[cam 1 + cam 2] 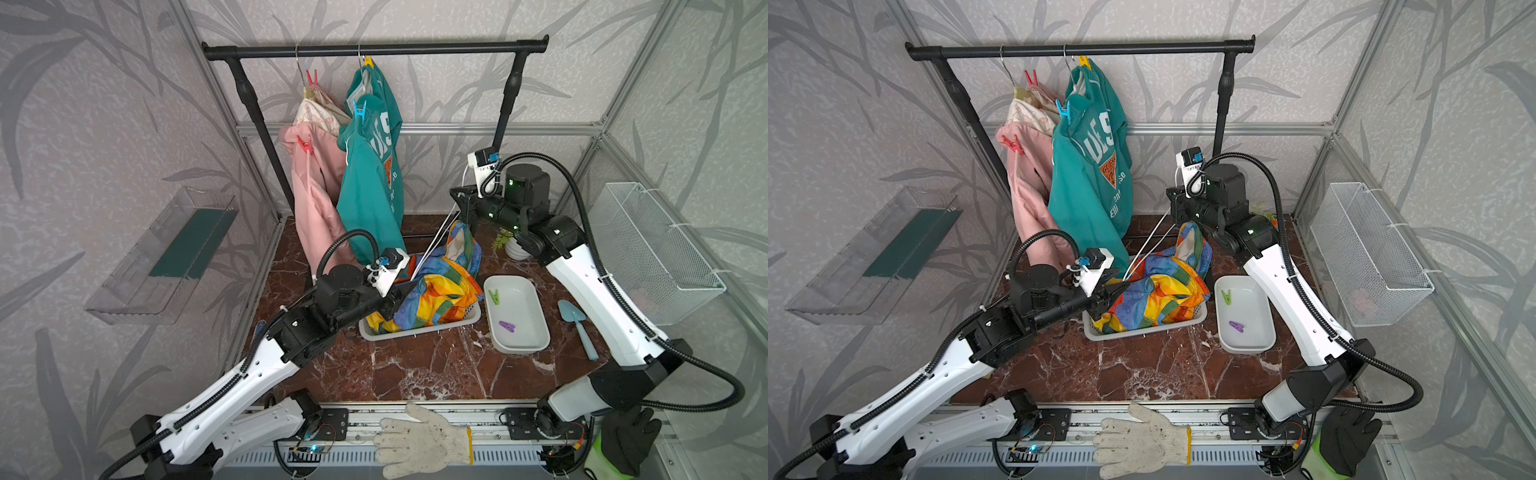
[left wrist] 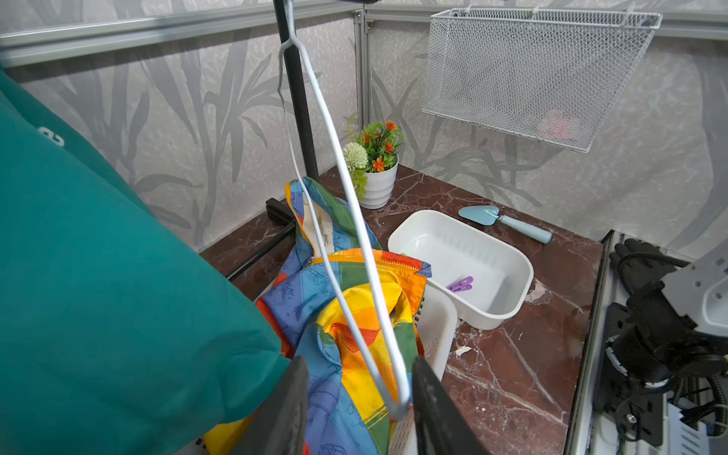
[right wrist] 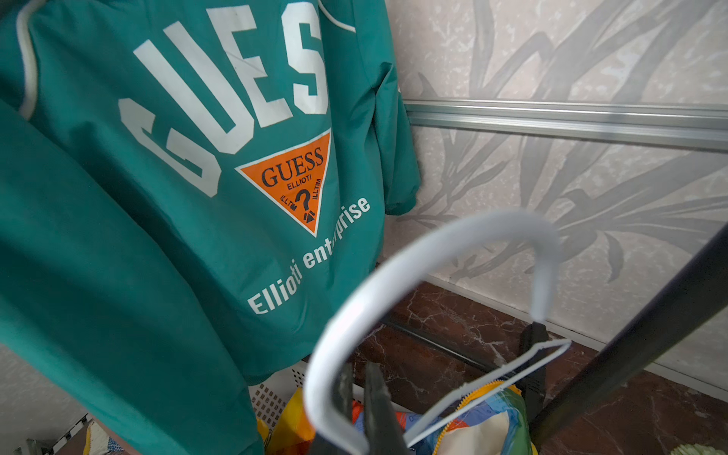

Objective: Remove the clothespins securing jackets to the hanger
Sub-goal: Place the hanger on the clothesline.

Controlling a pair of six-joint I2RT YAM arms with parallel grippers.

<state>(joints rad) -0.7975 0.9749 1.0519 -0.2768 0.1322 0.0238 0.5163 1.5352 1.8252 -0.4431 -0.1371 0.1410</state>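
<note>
The robot's right gripper covers the hanger's hook (image 3: 439,241), which has to go over the rail, so next the left gripper grabs the hanger's lower corner (image 2: 398,405) and hangs the hanger up.
The rainbow-striped jacket (image 1: 440,286) lies bunched in a white basket (image 1: 415,333). A white hanger (image 2: 346,165) slants up from it to my right gripper (image 3: 358,368), which is shut on the hanger's hook (image 3: 394,275). My left gripper (image 2: 360,362) is open. Its fingers straddle the hanger's lower corner above the jacket fabric. The pink jacket (image 1: 316,195) hangs on the rail (image 1: 374,49) with two red clothespins (image 1: 311,77) (image 1: 305,145). The teal jacket (image 1: 370,183) carries a yellow clothespin (image 1: 368,61) and a blue one (image 1: 359,109). Green (image 1: 493,296) and purple (image 1: 507,326) clothespins lie in the white tray (image 1: 519,347).
A flower pot (image 2: 378,185) stands in the back right corner and a blue trowel (image 1: 575,320) lies right of the tray. A mesh basket (image 1: 652,249) hangs on the right wall, a clear bin (image 1: 166,257) on the left. Gloves (image 1: 424,440) lie on the front rail.
</note>
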